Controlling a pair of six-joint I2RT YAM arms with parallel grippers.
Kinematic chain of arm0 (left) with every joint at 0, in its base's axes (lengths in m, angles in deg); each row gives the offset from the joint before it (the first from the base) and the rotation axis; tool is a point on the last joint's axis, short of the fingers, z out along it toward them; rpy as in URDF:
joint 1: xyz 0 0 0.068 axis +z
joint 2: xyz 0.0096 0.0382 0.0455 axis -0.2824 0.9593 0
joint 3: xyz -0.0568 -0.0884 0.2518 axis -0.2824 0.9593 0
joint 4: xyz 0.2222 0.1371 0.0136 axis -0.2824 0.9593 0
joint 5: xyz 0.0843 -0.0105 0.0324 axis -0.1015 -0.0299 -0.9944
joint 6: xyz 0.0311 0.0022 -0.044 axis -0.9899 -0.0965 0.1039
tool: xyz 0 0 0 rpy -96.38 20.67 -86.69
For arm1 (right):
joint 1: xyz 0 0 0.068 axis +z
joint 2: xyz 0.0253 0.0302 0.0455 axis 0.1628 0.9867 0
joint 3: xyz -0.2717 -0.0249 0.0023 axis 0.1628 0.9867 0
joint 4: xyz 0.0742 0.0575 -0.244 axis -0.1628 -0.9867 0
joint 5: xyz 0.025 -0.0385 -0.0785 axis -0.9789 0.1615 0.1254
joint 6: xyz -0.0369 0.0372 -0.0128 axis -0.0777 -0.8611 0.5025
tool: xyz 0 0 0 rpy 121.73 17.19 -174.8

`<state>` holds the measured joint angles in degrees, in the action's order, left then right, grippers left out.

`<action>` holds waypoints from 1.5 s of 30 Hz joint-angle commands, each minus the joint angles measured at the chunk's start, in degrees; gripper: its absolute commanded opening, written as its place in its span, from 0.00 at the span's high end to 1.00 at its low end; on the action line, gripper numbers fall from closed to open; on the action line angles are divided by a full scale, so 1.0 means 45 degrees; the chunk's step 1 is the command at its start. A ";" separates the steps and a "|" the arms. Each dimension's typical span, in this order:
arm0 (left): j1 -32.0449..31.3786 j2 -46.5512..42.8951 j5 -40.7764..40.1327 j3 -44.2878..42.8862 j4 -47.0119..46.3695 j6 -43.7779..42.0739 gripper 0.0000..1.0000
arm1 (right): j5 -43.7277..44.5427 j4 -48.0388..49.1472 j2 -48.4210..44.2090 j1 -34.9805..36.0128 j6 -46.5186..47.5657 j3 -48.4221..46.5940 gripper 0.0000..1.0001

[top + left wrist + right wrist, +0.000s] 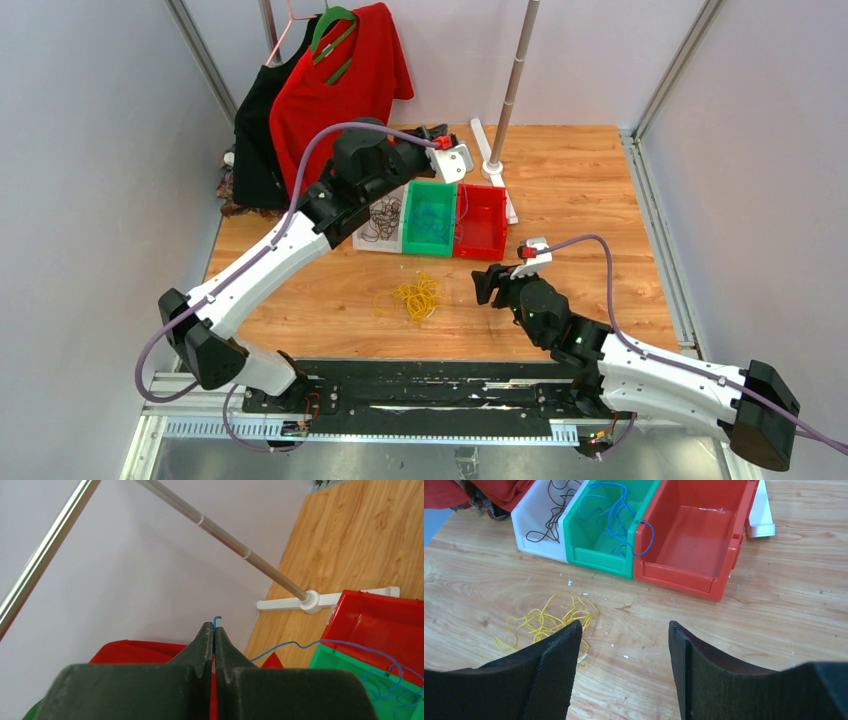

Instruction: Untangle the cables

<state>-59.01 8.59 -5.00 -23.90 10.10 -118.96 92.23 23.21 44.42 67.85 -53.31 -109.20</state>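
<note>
I should stop lifting with my left gripper and lower the blue cable's end into the green bin (pixel 428 222), because the blue cable's loops (pixel 611 524) are clear of the yellow cable.
My left gripper (pixel 214 630) is raised over the bins and shut on the end of the blue cable (pixel 300 647), whose tip pokes out above the closed jaws. From there the cable trails down into the green bin (pixel 430 243), where it lies in loops (pixel 611 510). The yellow cable (pixel 415 297) lies in a loose tangle on the table (pixel 551 620). The dark cable (pixel 381 218) sits in the white bin (pixel 531 522). My right gripper (pixel 624 627) hovers open just right of the yellow cable, with nothing between its fingers.
An empty red bin (pixel 482 222) stands right of the green one. A pole on a white base (pixel 495 165) rises behind the bins. A red shirt on a green hanger (pixel 340 80) and a black garment (pixel 258 140) hang at the back left.
</note>
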 commanded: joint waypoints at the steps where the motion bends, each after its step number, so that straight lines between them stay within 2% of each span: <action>1: -0.0045 0.0368 -0.1093 -0.0364 -0.1261 -0.0267 1.00 | 0.0374 0.0189 -0.0150 -0.0163 0.0319 0.0287 0.36; 5: 0.0059 0.0535 -0.1770 -0.0318 -0.2479 -0.0262 1.00 | 0.0278 0.0178 -0.0121 -0.0163 0.0387 0.0325 0.38; 14: 0.0262 0.0184 -0.0889 -0.1355 -0.4059 0.0974 1.00 | 0.0434 0.0294 -0.0012 -0.0183 0.0486 0.0527 0.42; 29: 0.0672 0.0158 -0.1055 0.1045 -0.4112 0.0635 1.00 | 0.0619 0.0344 -0.0130 -0.0183 0.0631 0.0665 0.43; 41: 0.1112 0.0987 -0.0767 0.0284 -0.4090 0.0563 1.00 | 0.0579 0.0264 -0.0474 -0.0202 0.0599 0.0848 0.43; 45: 0.1111 0.1129 -0.0868 0.0555 -0.3760 0.0254 1.00 | 0.0617 0.0124 -0.0550 -0.0202 0.0641 0.0789 0.43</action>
<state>-54.03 13.20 -9.45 -20.25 -6.16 -116.34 93.24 23.65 42.81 67.71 -51.15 -105.88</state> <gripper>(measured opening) 0.016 0.570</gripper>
